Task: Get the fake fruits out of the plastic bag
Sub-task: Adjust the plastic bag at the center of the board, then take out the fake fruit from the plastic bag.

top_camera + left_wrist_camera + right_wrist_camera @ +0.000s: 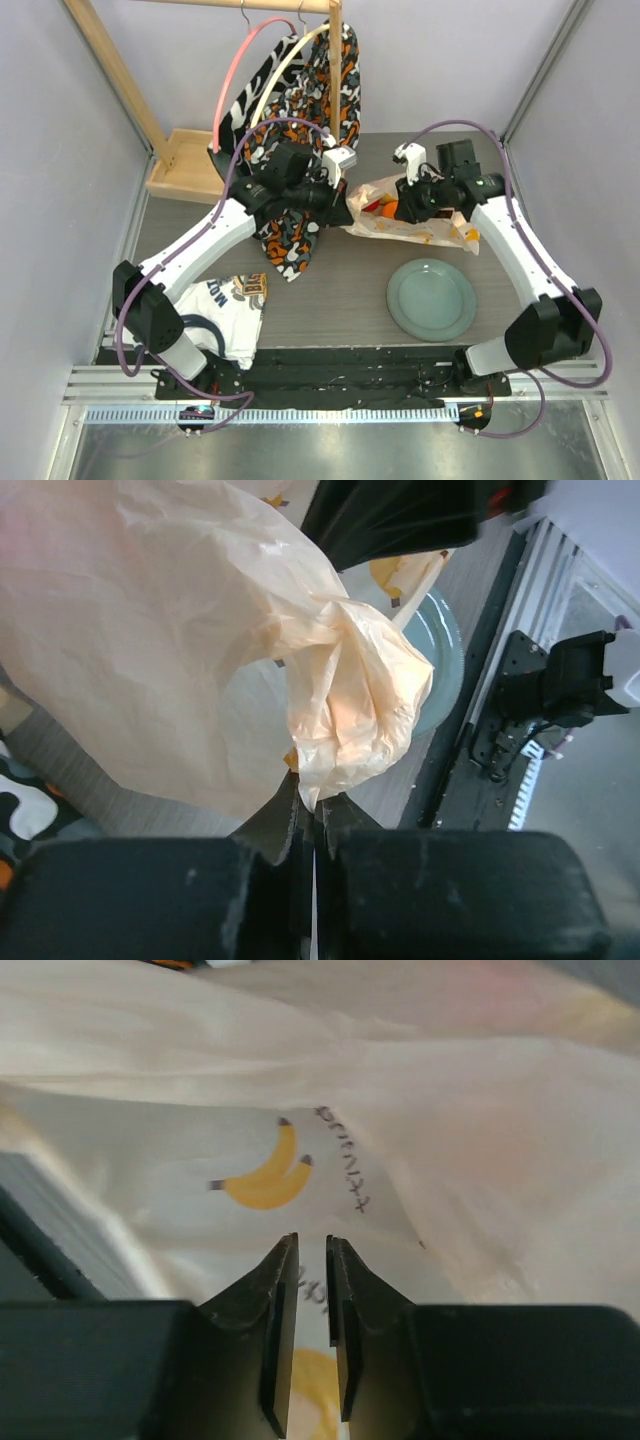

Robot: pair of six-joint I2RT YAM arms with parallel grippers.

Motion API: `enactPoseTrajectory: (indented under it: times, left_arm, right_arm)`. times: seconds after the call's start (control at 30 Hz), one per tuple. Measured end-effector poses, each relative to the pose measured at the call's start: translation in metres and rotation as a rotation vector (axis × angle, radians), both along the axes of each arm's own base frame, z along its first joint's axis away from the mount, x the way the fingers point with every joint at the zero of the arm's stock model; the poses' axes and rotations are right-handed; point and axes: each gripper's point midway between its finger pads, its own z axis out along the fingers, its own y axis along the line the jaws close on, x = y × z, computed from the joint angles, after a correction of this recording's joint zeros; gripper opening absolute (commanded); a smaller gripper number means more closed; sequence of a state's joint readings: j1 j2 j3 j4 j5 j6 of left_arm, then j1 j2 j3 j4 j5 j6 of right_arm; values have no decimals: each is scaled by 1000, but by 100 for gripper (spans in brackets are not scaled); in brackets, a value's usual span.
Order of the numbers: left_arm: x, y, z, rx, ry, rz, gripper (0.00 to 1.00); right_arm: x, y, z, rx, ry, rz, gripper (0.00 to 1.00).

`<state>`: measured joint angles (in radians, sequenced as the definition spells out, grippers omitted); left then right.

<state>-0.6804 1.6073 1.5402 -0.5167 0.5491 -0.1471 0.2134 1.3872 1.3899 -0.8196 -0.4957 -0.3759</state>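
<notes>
My left gripper needs to stay closed on the bag's twisted end [358, 206] and keep holding it while my right gripper opens wider and reaches in for fake fruits [389, 210].
The plastic bag [425, 222] lies crumpled on the table between my two arms, thin, beige and printed with yellow bananas. Orange and red fake fruits [384, 208] show through its left end. My left gripper [343, 198] is at that end and, in its wrist view, my left gripper [315, 802] is shut on a twisted bunch of the bag [345, 705]. My right gripper [408, 196] hangs over the bag's middle. In the right wrist view the right gripper [312, 1242] stands narrowly open just above the bag's printed film [260, 1175], with nothing between its fingers.
A round grey-green plate [432, 298] sits near the right arm's base. An orange-black-white patterned cloth [300, 235] hangs from a wooden rack [185, 165] behind the left arm. A white printed shirt [238, 308] lies at the front left.
</notes>
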Motion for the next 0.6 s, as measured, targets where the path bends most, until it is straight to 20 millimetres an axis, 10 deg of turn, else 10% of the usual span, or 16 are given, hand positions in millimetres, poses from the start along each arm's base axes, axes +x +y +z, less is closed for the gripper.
enactPoseTrajectory:
  times: [0.23, 0.47, 0.6]
  left_arm:
    - [6, 7, -3, 64, -73, -23, 0]
    - [22, 5, -3, 113, -144, -38, 0]
    - [22, 4, -3, 108, -142, -41, 0]
  right_arm:
    - [59, -30, -55, -167, 3, -208, 19]
    - [130, -100, -84, -337, -60, -420, 52]
    - [130, -137, -91, -415, -68, -492, 59]
